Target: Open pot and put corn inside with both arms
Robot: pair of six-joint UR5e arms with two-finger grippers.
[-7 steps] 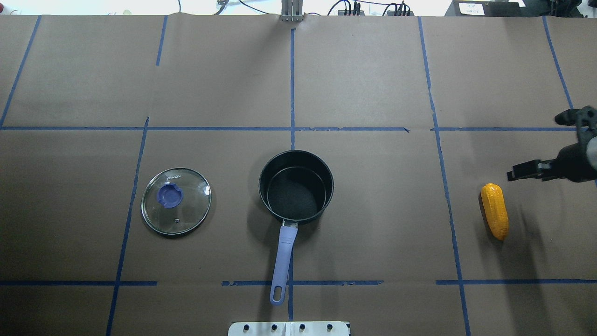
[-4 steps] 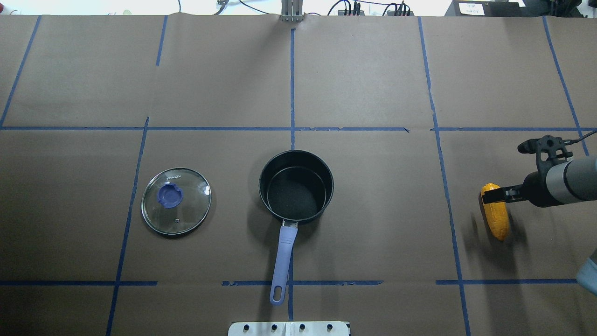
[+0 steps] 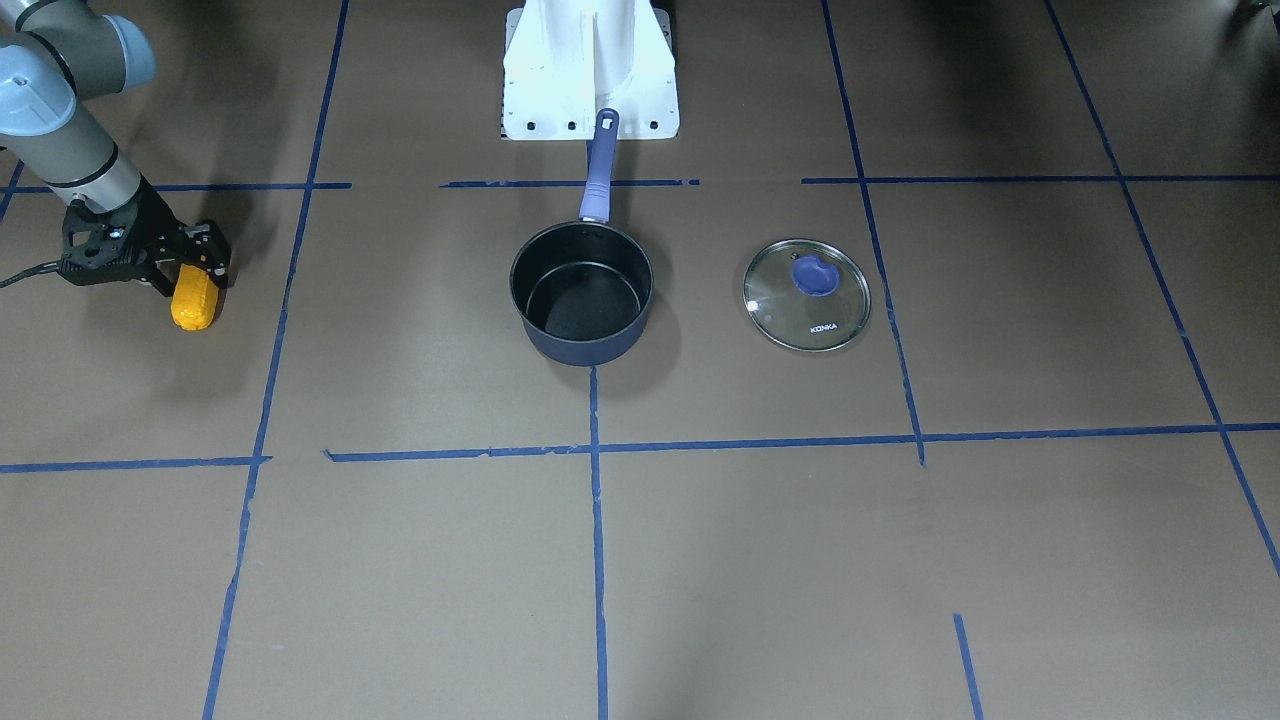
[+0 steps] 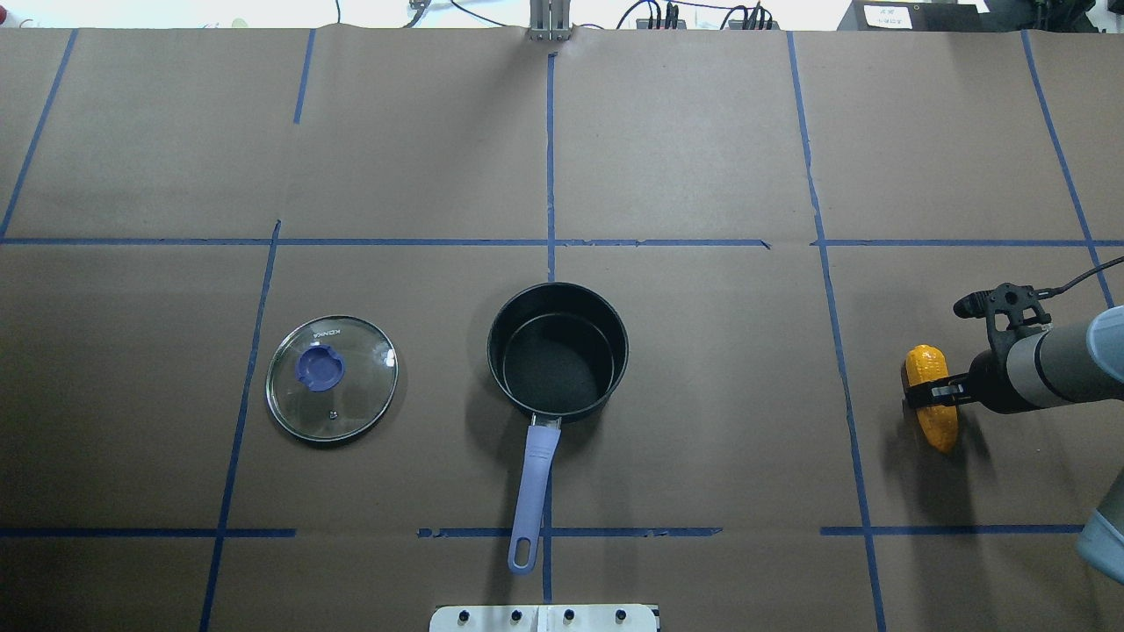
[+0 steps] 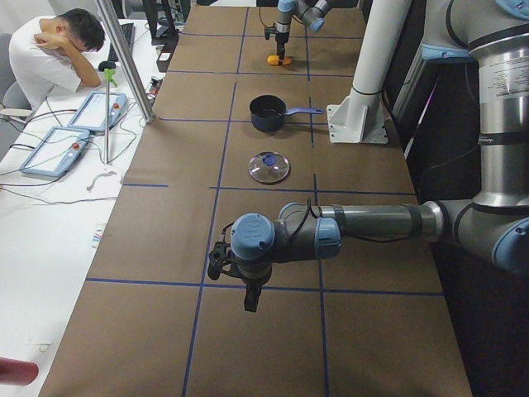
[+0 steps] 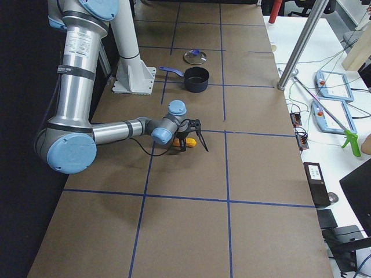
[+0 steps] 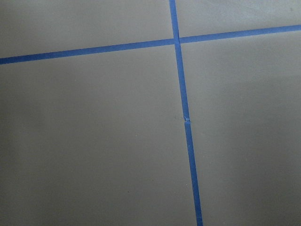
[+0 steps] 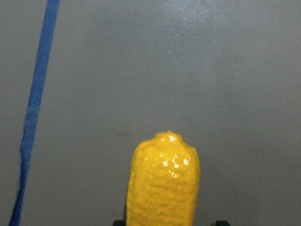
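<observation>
The pot's opening [image 3: 582,283] is wide compared with the corn's short end [image 3: 196,298] that sticks out, so I expect the corn to fit inside lying down when I lower it.
The dark navy pot [image 4: 558,297] stands open at the table's middle, its purple-blue handle [image 4: 536,478] pointing at the robot's base. Its glass lid [image 4: 351,397] lies flat on the table to the pot's left, apart from it. The orange-yellow corn [image 4: 941,427] lies on the table at the right. My right gripper [image 4: 933,392] is low over the corn's middle, open, with a finger on each side; the right wrist view shows the cob [image 8: 162,188] between the fingertips. My left gripper [image 5: 250,304] shows only in the exterior left view, far from the pot; I cannot tell if it is open.
Brown paper with a grid of blue tape lines [image 4: 551,167] covers the table. The robot's white base plate [image 4: 544,618] is at the near edge behind the pot handle. A person and control boxes [image 5: 87,116] sit at a side table.
My right gripper has come in from the right edge and dropped down over the corn, now straddling it. Pot, lid and corn have not moved.
</observation>
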